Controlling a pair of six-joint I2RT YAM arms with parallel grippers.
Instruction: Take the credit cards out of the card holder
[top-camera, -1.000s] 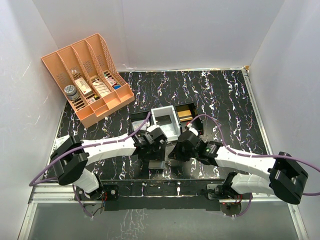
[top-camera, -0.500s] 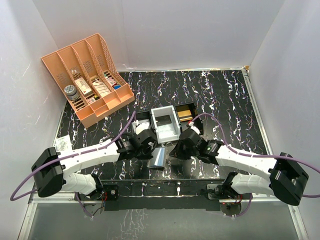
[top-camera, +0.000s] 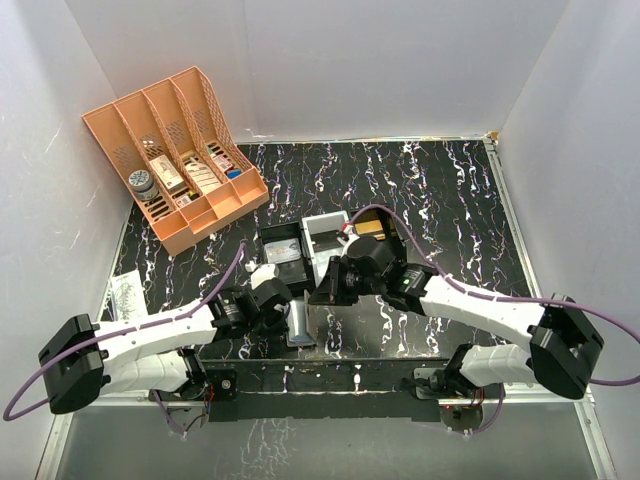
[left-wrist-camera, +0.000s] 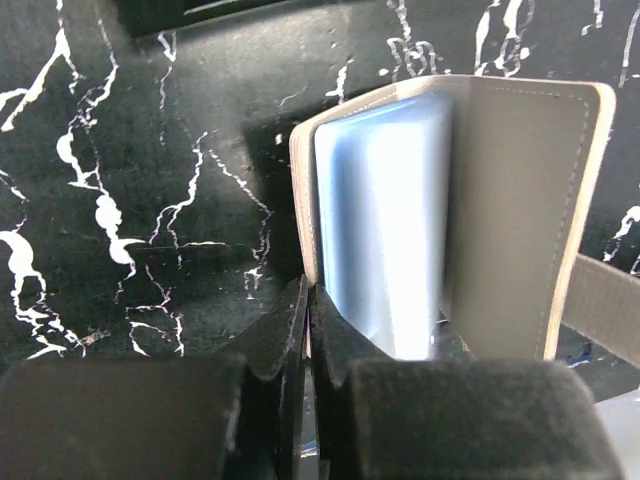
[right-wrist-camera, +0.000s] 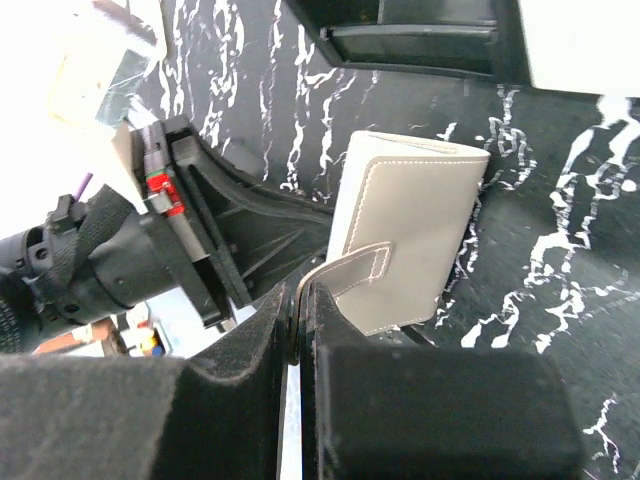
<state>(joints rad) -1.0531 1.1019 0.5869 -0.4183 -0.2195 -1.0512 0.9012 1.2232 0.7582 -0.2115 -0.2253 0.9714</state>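
My right gripper should swing the card holder's cover open by its side tab (right-wrist-camera: 358, 270) while my left gripper holds the other panel, because the cover stands half-folded over the pale-blue side (left-wrist-camera: 385, 220).
The card holder (top-camera: 301, 323) stands on edge on the black marbled table between both arms. In the left wrist view it is partly spread, showing a shiny pale-blue face (left-wrist-camera: 385, 230) and a grey panel (left-wrist-camera: 520, 190). My left gripper (left-wrist-camera: 308, 300) is shut on the edge of its left panel. My right gripper (right-wrist-camera: 300, 300) is shut on the holder's side tab (right-wrist-camera: 355, 268), with the grey outer cover (right-wrist-camera: 415, 220) just beyond it. No credit cards can be made out inside the holder. A gold-orange card (top-camera: 372, 229) lies in a black tray behind the right arm.
A white tray (top-camera: 318, 225) sits between two black trays (top-camera: 268, 240) behind the grippers. A peach rack (top-camera: 180, 150) with small boxes stands at the back left. A scrap of paper (top-camera: 125, 290) lies at the left edge. White walls enclose the table.
My left arm has drawn back towards the near left and its gripper has closed on the holder's panel. The right gripper has swung left, keeping the tab. The holder has shifted slightly left.
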